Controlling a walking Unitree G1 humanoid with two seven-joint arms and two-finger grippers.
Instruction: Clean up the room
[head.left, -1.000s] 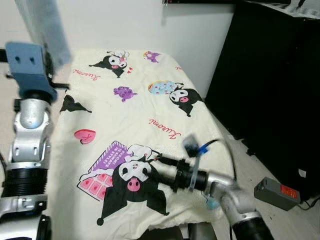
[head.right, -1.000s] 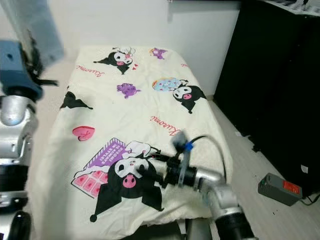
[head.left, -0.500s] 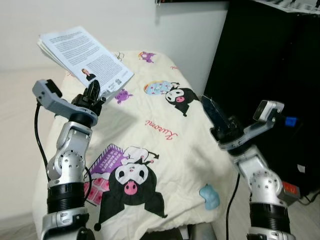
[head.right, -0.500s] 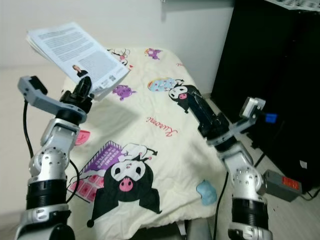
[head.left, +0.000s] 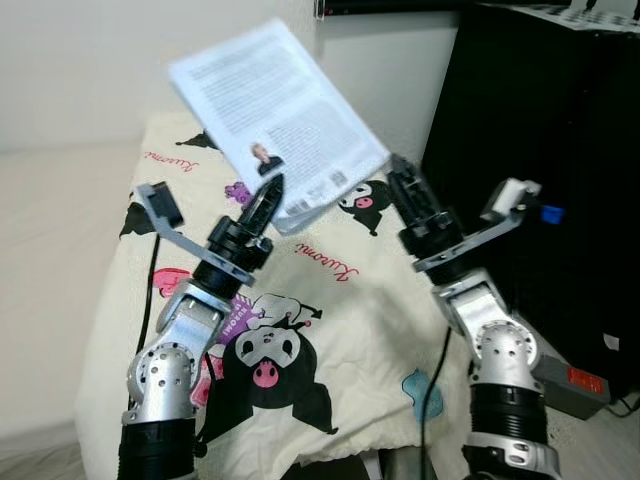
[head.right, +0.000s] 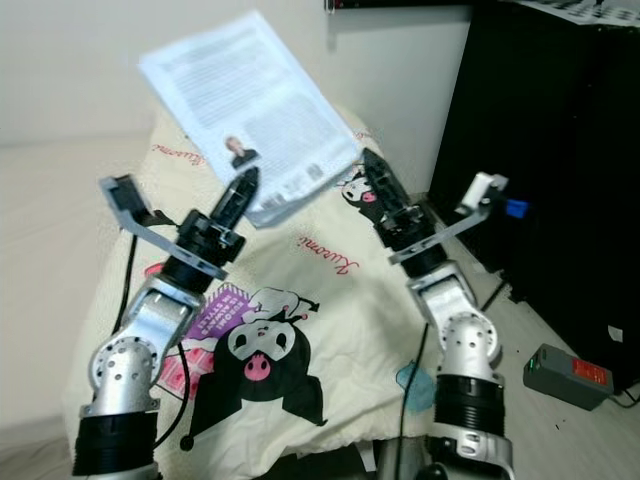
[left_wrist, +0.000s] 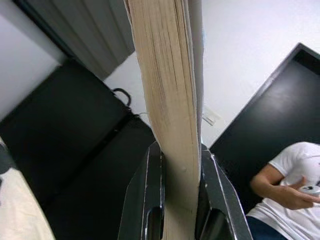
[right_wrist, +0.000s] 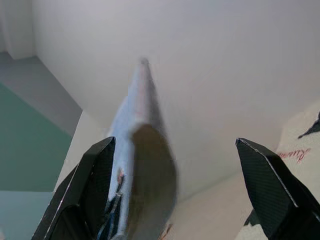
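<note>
The book (head.left: 280, 120) will stay shut but bowed when the robot carries it by its lower corner, because the page block (right_wrist: 151, 185) curves between thin covers.
A thick white book (head.left: 275, 110) with printed text and a small portrait on its cover is held up above the bed. My left gripper (head.left: 268, 192) is shut on its lower edge. In the left wrist view the cream page block (left_wrist: 170, 100) is pinched between the two black fingers (left_wrist: 145, 200). My right gripper (head.left: 400, 182) is raised just right of the book's lower corner and stands open. In the right wrist view its fingers (right_wrist: 95, 190) are spread wide, with the book (right_wrist: 142, 150) seen edge-on between them, blurred.
Below lies a bed with a cream cartoon-print blanket (head.left: 340, 300) and a small blue thing (head.left: 418, 392) near its front edge. A tall black cabinet (head.left: 540, 150) stands at the right. A grey box with a red label (head.left: 575, 385) lies on the floor. A person in a white shirt (left_wrist: 285, 175) is nearby.
My left arm has swung the book rightward, toward the middle. My right gripper has moved right and up, close to the book's lower corner.
</note>
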